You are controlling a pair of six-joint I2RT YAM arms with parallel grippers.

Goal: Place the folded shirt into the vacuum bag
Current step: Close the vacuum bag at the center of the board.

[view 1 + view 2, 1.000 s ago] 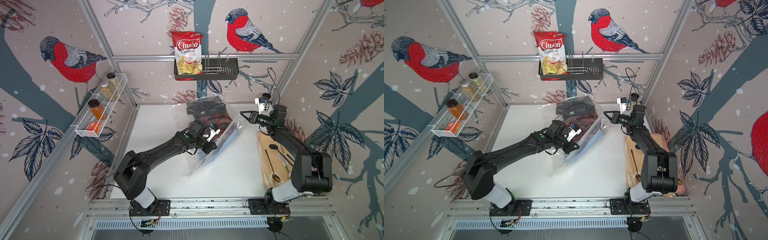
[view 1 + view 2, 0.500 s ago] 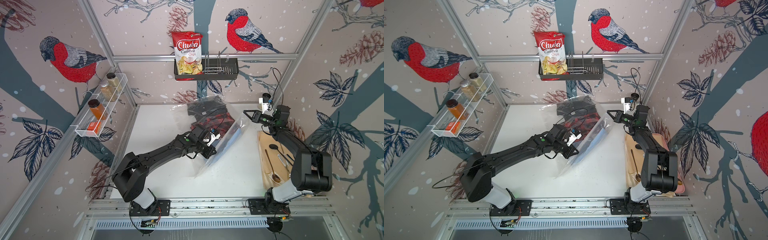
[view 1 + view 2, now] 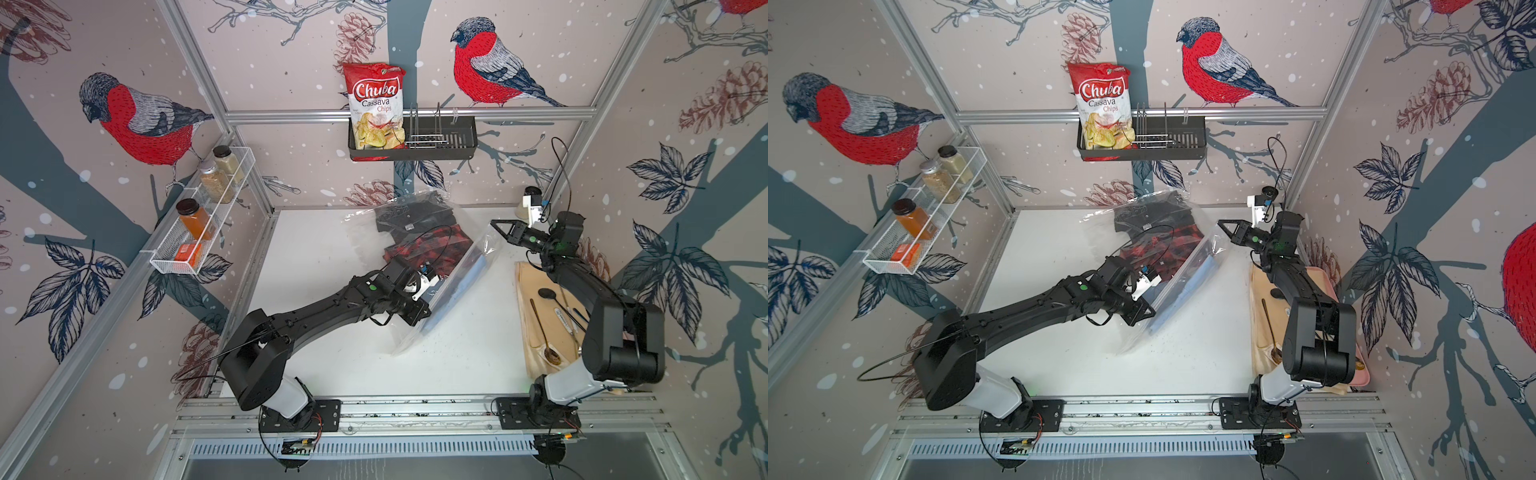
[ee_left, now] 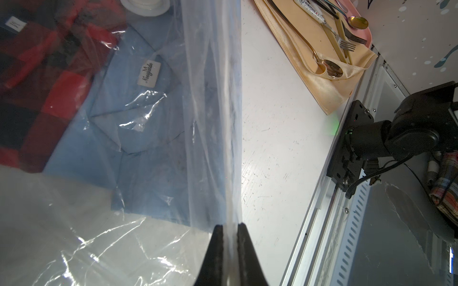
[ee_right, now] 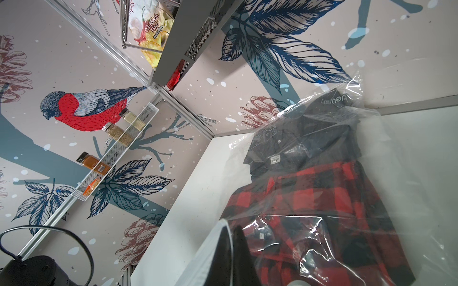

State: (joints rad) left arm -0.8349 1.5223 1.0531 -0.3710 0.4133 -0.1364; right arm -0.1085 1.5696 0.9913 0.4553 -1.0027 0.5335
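Note:
I should keep pulling with my left gripper toward the table's front (image 3: pixel 432 368) and let go beyond the shirt's corner, as the bag's near edge (image 3: pixel 461 281) runs straight past the light blue shirt.
The clear vacuum bag (image 3: pixel 484 249) lies slanted across the back middle of the white table in both top views. It holds three folded shirts: black (image 3: pixel 409 214) at the back, red plaid (image 3: pixel 432 249), and light blue (image 4: pixel 138 153) towards the front. Its white valve (image 4: pixel 146 6) shows over the plaid shirt. My left gripper (image 4: pixel 230 226) is shut on the bag's long edge (image 4: pixel 230 148) at its front end (image 3: pixel 1140 318). My right gripper (image 5: pixel 229 224) is shut on the bag's far right corner (image 3: pixel 494 224) and holds it raised.
A yellow cloth (image 3: pixel 528 316) with spoons and forks lies on a pink tray along the right wall. A wire rack of spice jars (image 3: pixel 199 224) hangs on the left wall. A chips bag (image 3: pixel 376 104) stands in a black rack on the back wall.
My left gripper has drawn the bag's edge towards the front. The right gripper has shifted slightly right. The bag's edge is now stretched between them.

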